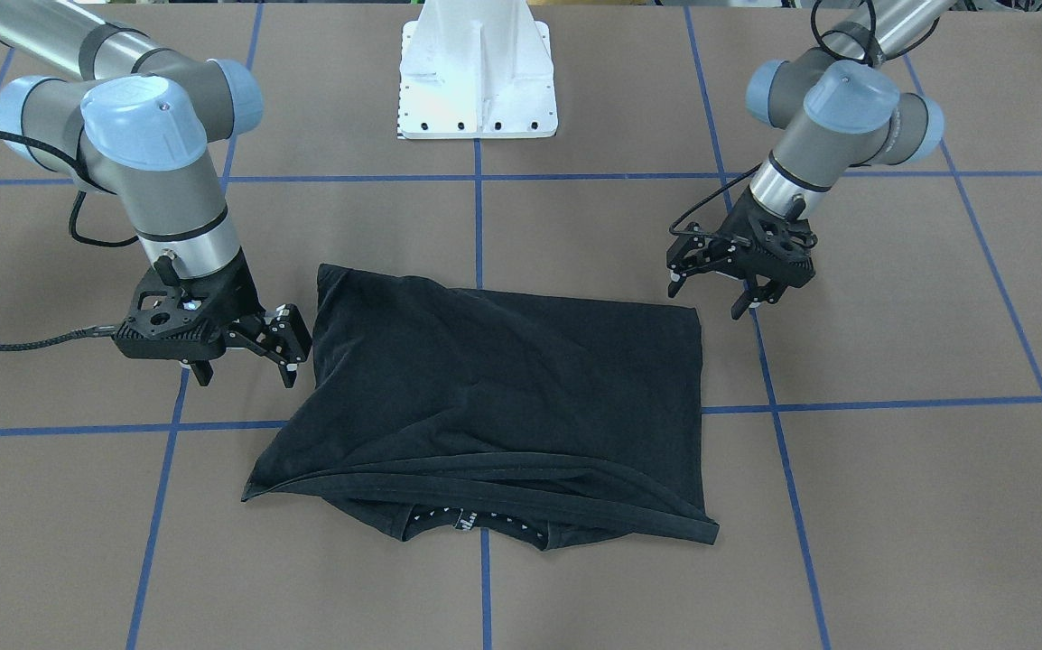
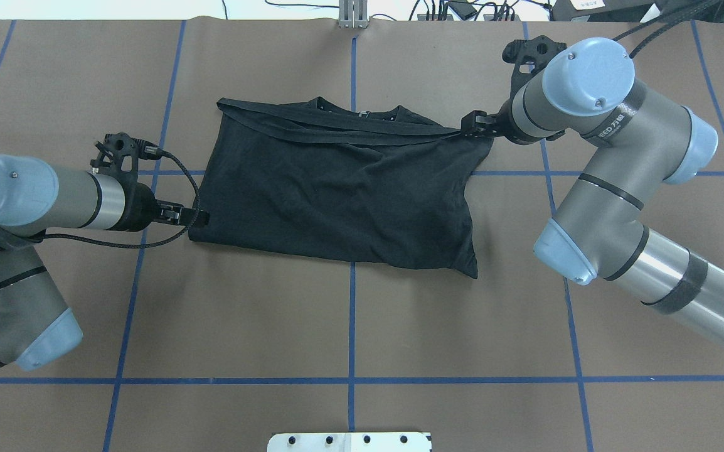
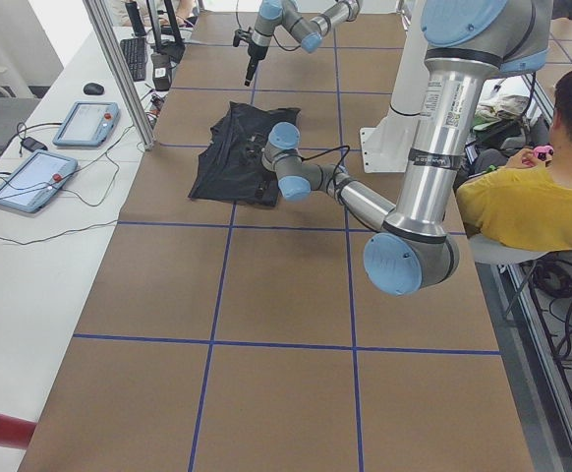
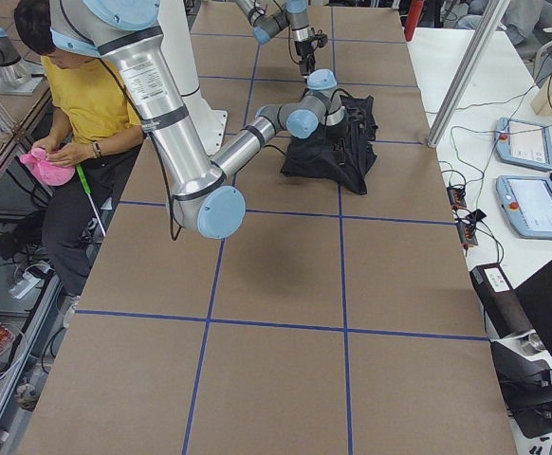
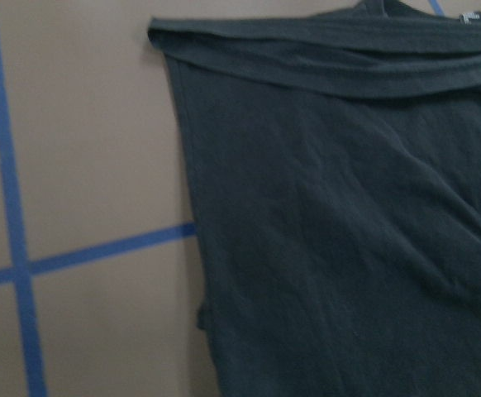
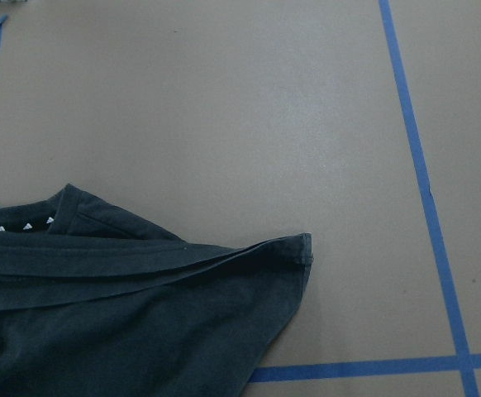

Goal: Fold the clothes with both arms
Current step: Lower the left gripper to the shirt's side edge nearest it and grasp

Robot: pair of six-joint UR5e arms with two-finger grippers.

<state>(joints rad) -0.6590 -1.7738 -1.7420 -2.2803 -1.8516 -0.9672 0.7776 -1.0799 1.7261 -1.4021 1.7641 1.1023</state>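
The folded black T-shirt lies with its other end (image 1: 335, 314) loose beside my right gripper. It should drag around in one piece when I pull the T-shirt's near corner (image 1: 693, 314).
The black T-shirt (image 1: 503, 397) lies folded on the brown table, plain side up, with the collar and label (image 1: 467, 519) showing at the edge far from the robot. It also shows in the overhead view (image 2: 337, 188), the left wrist view (image 5: 348, 231) and the right wrist view (image 6: 141, 331). My left gripper (image 1: 709, 301) is open and empty, hovering just off the shirt's near left corner (image 2: 202, 218). My right gripper (image 1: 246, 372) is open and empty beside the shirt's right edge, close to its far right corner (image 2: 472, 125). No fingers show in the wrist views.
The white mounting pedestal (image 1: 478, 81) stands at the robot's side of the table. Blue tape lines grid the surface. A person in yellow (image 3: 542, 197) sits beside the table. Teach pendants (image 4: 532, 204) lie on a side bench.
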